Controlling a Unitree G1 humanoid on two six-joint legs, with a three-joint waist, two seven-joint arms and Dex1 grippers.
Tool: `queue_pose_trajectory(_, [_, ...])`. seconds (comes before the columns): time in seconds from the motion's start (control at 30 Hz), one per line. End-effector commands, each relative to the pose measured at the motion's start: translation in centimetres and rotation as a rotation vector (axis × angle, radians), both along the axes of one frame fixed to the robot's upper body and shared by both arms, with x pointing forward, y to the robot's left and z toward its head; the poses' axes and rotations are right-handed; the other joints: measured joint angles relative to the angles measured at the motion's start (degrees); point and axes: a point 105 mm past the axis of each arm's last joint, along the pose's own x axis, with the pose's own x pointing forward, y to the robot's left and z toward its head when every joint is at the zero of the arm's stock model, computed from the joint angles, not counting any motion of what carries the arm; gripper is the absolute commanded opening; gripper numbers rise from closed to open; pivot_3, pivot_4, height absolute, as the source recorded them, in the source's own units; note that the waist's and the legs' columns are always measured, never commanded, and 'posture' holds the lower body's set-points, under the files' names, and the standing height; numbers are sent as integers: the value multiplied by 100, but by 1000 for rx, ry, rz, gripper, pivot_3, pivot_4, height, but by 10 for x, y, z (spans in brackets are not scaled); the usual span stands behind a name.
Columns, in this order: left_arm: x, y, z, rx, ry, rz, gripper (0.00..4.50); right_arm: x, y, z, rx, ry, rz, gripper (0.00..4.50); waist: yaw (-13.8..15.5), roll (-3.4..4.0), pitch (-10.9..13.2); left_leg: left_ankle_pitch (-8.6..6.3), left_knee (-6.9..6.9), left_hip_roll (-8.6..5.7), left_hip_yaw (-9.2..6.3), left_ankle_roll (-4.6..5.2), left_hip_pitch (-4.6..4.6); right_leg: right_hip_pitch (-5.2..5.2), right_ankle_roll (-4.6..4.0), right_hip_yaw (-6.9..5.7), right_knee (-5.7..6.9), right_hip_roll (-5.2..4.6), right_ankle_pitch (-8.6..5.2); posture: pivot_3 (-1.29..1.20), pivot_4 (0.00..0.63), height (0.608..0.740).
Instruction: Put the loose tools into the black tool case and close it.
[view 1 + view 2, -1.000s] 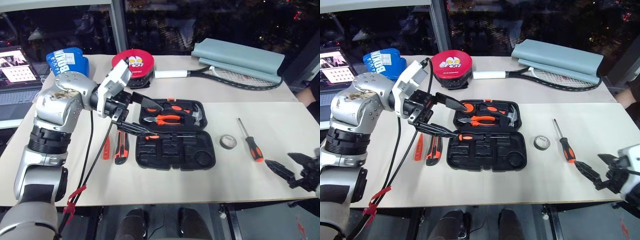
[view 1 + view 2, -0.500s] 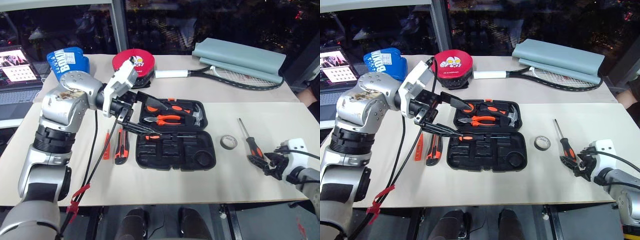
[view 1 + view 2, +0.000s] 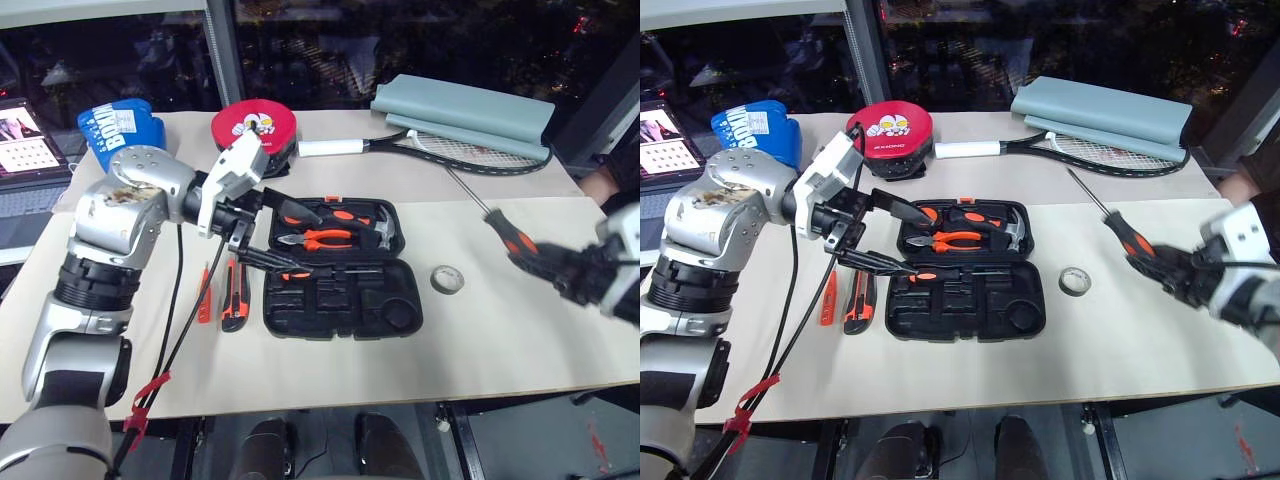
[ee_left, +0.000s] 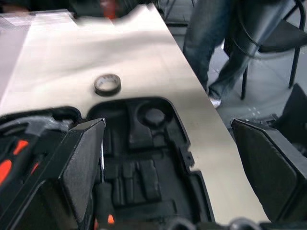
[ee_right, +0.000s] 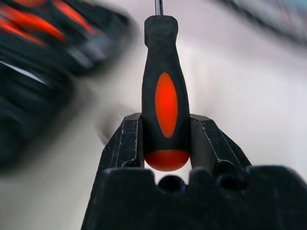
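Observation:
A narrow gap (image 4: 136,181) lies between raised blocks in the black tool case, so the black-and-orange screwdriver in my right gripper will come to rest flat along the gap when I lower it.
The black tool case (image 3: 395,312) lies open in the middle of the table. Orange-handled pliers (image 3: 318,238) and a hammer (image 3: 386,228) sit in its far half, and one screwdriver (image 3: 300,273) lies along the hinge line. My left gripper (image 3: 283,236) hangs open over the case's left end with nothing between its fingers. My right gripper (image 5: 166,139) is shut on the orange-and-black handle of a screwdriver (image 3: 508,233), held above the table right of the case. The tape roll (image 3: 447,279) lies between the case and that gripper. The utility knife (image 3: 232,302) and slim tester screwdriver (image 3: 204,296) lie left of the case.
At the back stand a round red-topped pad (image 3: 250,130), a tennis racket (image 3: 452,150), a grey cover (image 3: 465,104) and a blue boxing glove (image 3: 113,128). A laptop (image 3: 22,135) sits far left. A person's legs (image 4: 216,43) stand past the table's right end.
My right gripper has shut on the screwdriver that lay at the right and lifted it off the table, up and towards the case. The left arm has stayed over the case.

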Motion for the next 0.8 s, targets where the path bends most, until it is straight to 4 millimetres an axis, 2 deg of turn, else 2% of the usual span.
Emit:
queue_pose_trajectory(0.03, [-5,3,4,24,-35,-16,4500,1,46,2,-132,-30,275,1000,31,0,0,0,0,-1,-1,0,-2,-1,0,0,1,0,0,0,150,736])
queue_pose_trajectory(0.1, [-6,4,2,26,-35,-11,4500,6,62,-7,-224,-47,376,1000,68,1,1,0,0,-3,1,0,-8,-6,0,-1,-4,-2,0,0,150,736])
queue_pose_trajectory(0.2, [-5,7,3,30,-41,10,4500,9,72,-27,-318,-30,493,1000,147,0,2,-3,2,-10,0,3,-22,-13,7,-10,-6,-13,-4,0,150,736])
queue_pose_trajectory(0.5, [2,10,10,11,-53,66,4500,18,71,-61,-412,22,625,1000,165,1,3,-5,5,-19,-3,7,-49,-26,16,-21,-11,-21,2,0,150,736])
queue_pose_trajectory(0.8, [5,8,12,8,-64,72,4500,30,75,-77,-454,14,652,1000,97,1,4,-2,4,-18,-3,3,-26,-18,10,-19,0,-19,2,0,150,736])
